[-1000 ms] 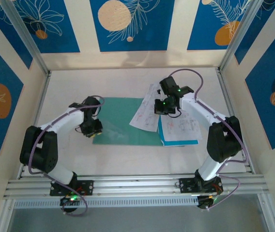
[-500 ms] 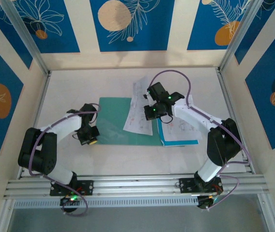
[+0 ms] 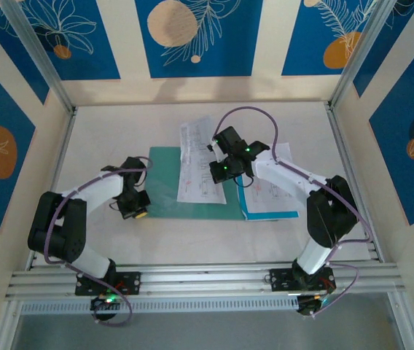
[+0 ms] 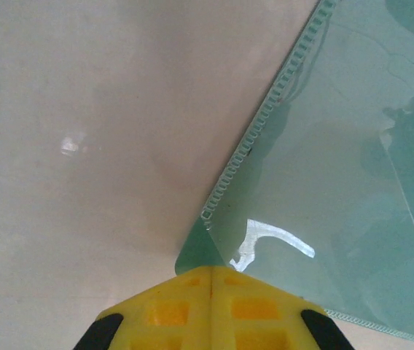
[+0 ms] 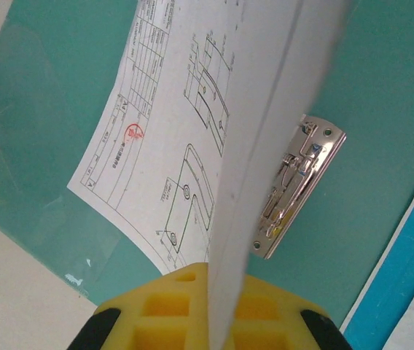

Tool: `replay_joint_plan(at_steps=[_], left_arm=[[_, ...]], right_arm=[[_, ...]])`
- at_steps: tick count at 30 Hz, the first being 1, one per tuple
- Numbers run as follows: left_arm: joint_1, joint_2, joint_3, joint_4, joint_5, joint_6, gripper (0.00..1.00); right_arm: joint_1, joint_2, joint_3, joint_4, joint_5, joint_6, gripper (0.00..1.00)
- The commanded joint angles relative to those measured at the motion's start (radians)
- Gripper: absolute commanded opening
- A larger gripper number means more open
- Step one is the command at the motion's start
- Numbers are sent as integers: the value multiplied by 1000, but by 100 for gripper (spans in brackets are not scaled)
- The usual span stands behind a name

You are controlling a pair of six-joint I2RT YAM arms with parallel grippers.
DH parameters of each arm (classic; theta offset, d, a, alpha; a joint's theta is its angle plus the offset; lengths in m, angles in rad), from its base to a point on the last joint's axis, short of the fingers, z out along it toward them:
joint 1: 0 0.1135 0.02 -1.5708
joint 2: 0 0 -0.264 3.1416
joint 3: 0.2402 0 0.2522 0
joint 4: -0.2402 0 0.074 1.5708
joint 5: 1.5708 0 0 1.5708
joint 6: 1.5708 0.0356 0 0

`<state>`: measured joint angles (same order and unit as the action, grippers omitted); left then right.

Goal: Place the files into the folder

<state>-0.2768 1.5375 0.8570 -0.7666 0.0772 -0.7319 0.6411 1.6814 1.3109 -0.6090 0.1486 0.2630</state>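
Next, I pull the files toward the folder's near edge (image 3: 201,218) with my right gripper before I slide them under the translucent cover sheet, because they stick out past the folder's far edge (image 3: 195,146).
The teal-green folder (image 3: 165,191) lies flat in the middle of the table, a metal clip (image 5: 298,189) on its inner face. My left gripper (image 3: 138,211) is shut on its near-left corner (image 4: 196,251), and a translucent cover sheet (image 4: 338,168) spreads away from the yellow pads. My right gripper (image 3: 219,170) is shut on the files (image 3: 196,164), white sheets with black drawings. They hang over the folder's middle. In the right wrist view one sheet (image 5: 170,131) fans out to the left and the pinched stack (image 5: 265,146) shows edge-on between the pads.
A blue folder (image 3: 269,213) with more printed sheets (image 3: 274,186) on it lies just right of the teal one, under the right arm. Patterned walls close off the far, left and right sides. An aluminium rail (image 3: 207,281) runs along the near edge.
The right gripper has carried the files leftward, from beside the blue folder to over the teal one. The left gripper has dropped to the folder's near-left corner and shut on it.
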Motion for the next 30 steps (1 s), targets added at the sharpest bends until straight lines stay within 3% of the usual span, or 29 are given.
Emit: replay_joint_plan(at_steps=[1,15,30], left_arm=[[10,-11,-9,-13,9,-4,0],[8,-14,-20,-3,19,-4,0],[8,-8,-19,3,18,-4,0]], right_arm=[[-6,-12,34,7,22,6,0],[-28,-193,-57,-92,128,23,0],[48,-228,-105,-79,16,62,0]])
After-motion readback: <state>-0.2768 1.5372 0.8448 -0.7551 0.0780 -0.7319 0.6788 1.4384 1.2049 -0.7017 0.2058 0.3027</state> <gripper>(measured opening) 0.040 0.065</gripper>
